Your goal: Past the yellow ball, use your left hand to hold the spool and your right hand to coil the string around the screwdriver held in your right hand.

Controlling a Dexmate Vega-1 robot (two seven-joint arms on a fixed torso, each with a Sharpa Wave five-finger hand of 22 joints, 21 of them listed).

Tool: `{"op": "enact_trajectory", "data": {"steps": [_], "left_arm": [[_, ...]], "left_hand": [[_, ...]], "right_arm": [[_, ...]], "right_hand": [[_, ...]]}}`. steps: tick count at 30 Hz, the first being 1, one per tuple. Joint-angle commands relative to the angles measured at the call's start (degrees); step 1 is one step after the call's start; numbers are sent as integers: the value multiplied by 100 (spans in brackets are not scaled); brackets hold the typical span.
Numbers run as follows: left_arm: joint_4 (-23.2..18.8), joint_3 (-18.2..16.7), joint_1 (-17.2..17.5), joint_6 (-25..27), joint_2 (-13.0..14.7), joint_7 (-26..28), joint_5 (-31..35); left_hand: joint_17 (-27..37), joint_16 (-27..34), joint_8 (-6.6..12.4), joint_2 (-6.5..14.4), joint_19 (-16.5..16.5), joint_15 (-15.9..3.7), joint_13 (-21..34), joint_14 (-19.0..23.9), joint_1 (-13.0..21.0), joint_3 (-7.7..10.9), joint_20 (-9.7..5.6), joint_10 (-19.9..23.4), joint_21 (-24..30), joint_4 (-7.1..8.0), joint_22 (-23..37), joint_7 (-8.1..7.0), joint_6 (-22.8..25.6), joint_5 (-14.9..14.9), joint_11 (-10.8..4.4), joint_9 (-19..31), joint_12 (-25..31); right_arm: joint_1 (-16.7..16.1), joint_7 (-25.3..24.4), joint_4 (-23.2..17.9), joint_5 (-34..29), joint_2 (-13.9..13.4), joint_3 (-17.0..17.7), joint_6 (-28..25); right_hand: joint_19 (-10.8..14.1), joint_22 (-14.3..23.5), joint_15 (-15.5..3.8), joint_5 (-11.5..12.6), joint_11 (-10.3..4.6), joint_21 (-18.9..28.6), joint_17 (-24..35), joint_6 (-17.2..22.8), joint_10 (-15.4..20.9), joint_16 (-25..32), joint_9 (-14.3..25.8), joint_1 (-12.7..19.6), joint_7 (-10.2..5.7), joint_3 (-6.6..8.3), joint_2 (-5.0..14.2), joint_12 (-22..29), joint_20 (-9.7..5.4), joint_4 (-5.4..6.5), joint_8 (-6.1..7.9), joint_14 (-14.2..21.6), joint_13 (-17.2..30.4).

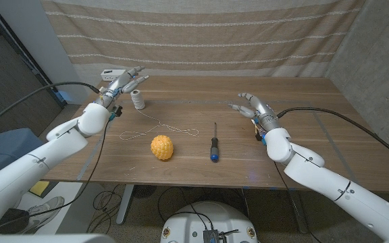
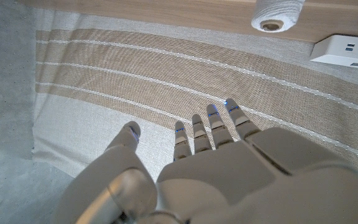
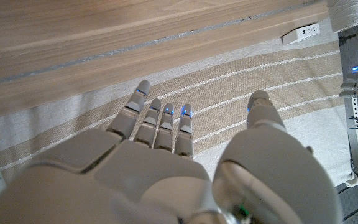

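The white string (image 1: 159, 124) is lying in loose curves (image 1: 196, 131), so when I coil it, its tail will hang down from the screwdriver to the table.
A white spool (image 1: 138, 99) stands upright at the back left of the table, past the yellow ball (image 1: 161, 146); its white string (image 1: 159, 128) trails loosely toward the table's middle. My left hand (image 1: 122, 84) hovers just left of and above the spool, fingers spread, holding nothing. The spool (image 2: 276, 12) also appears in the left wrist view beyond my left hand (image 2: 216, 168). A screwdriver (image 1: 214, 143) with a black and blue handle lies on the table right of the ball. My right hand (image 1: 254, 110) floats open to the right of the screwdriver, apart from it; its spread fingers (image 3: 160, 124) hold nothing.
A white power strip (image 1: 111, 73) lies at the table's back left edge behind the spool. A striped beige curtain (image 1: 201, 34) hangs behind the table. Black cables run along both arms.
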Motion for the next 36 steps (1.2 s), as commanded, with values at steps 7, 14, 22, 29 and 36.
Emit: {"op": "enact_trajectory", "data": {"steps": [7, 14, 22, 29, 36], "left_arm": [[366, -96, -50, -490, 65, -180, -75], [507, -89, -102, -651, 55, -227, -80], [686, -87, -171, -867, 17, -223, -78], [783, -99, -211, -986, 3, -208, -66], [942, -82, -292, -1156, -39, -252, -98]], "left_hand": [[29, 34, -20, 28, -12, 28, 14, 15, -61, 10, 56, 43, -16, 70, 24, -19, 0, -8, 14, 28, -10], [45, 34, -28, 45, -16, 33, 17, 7, -87, 9, 62, 46, -21, 96, 27, -24, -4, -7, 28, 28, -20], [61, 41, -33, 56, -20, 28, 21, 16, -115, 6, 64, 58, -26, 125, 30, -23, 0, -6, 24, 29, -28], [71, 49, -33, 58, -15, 31, 23, 33, -135, 3, 57, 94, -26, 143, 31, -25, 9, -5, 33, 29, -23], [84, 49, -33, 58, -12, 33, 26, 29, -170, -8, 62, 100, -27, 173, 34, -14, 26, -4, 36, 29, -32]], "right_arm": [[28, 346, -677, -899, -48, -484, -1252], [136, 548, -820, -1144, -55, -692, -1590], [343, 846, -908, -1447, -45, -1008, -1924], [570, 1193, -996, -1792, -110, -1310, -2169], [892, 1737, -1161, -2266, -124, -1722, -2735]], "right_hand": [[315, 12, -115, 100, 45, 83, 35, 312, 300, 78, 41, 101, 98, -162, -196, 48, -55, 37, 48, 325, 31], [481, 15, -129, 154, 83, 116, 61, 507, 474, 133, 53, 104, 134, -229, -212, 79, -5, 88, 77, 509, 39], [512, 18, -129, 203, 118, 95, 90, 737, 714, 201, 67, 85, 185, -297, -212, 134, 25, 139, 124, 718, 50], [634, 22, -170, 266, 124, 100, 149, 1107, 1051, 311, 96, 98, 215, -376, -214, 222, 27, 174, 236, 1019, 79], [640, 28, -195, 316, 117, 69, 227, 1361, 1337, 410, 148, 65, 247, -501, -323, 329, 42, 194, 348, 1267, 141]]}}
